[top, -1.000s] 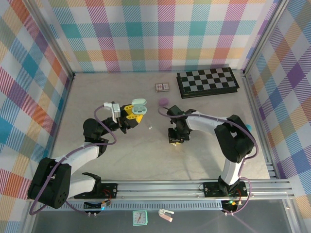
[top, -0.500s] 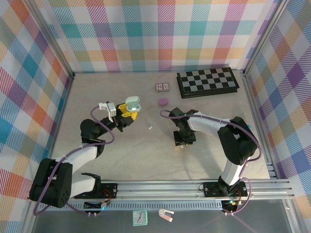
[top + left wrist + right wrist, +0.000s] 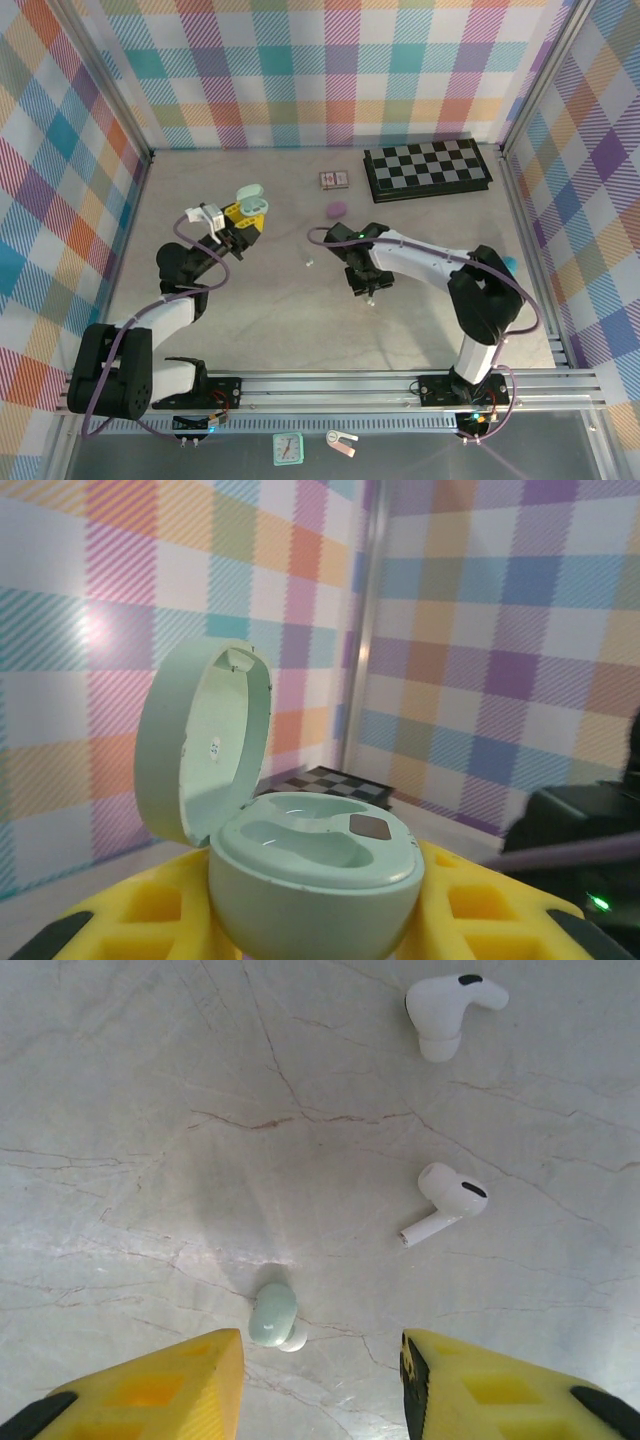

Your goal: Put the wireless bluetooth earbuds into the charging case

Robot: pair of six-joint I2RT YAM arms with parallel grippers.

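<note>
My right gripper's middle is off the pale green earbud (image 3: 278,1322), which lies ahead of one fingertip, so next I center my open fingers around its rounded body (image 3: 272,1312) before closing them.
My left gripper (image 3: 315,920) is shut on the open pale green charging case (image 3: 310,865), its yellow fingers (image 3: 140,915) pressed against both sides. The lid (image 3: 205,745) stands up and both wells look empty. From above, the case (image 3: 250,197) is held above the table's left half. My right gripper (image 3: 320,1380) is open just above the table, with a pale green earbud (image 3: 273,1315) lying between its fingers, close to the left one. Two white earbuds (image 3: 450,1000) (image 3: 445,1195) lie farther ahead. Seen from above, the right gripper (image 3: 360,283) is near the table's middle.
A folded chessboard (image 3: 427,168) and a small card box (image 3: 333,179) lie at the back. A purple pebble-shaped case (image 3: 337,209) sits behind the right gripper, and a tiny pale green bud (image 3: 308,263) to its left. Something teal (image 3: 510,262) peeks out by the right arm's elbow.
My right gripper's jaws have opened, and it shifted right, then back left. The left arm carried the open case left and toward the back.
</note>
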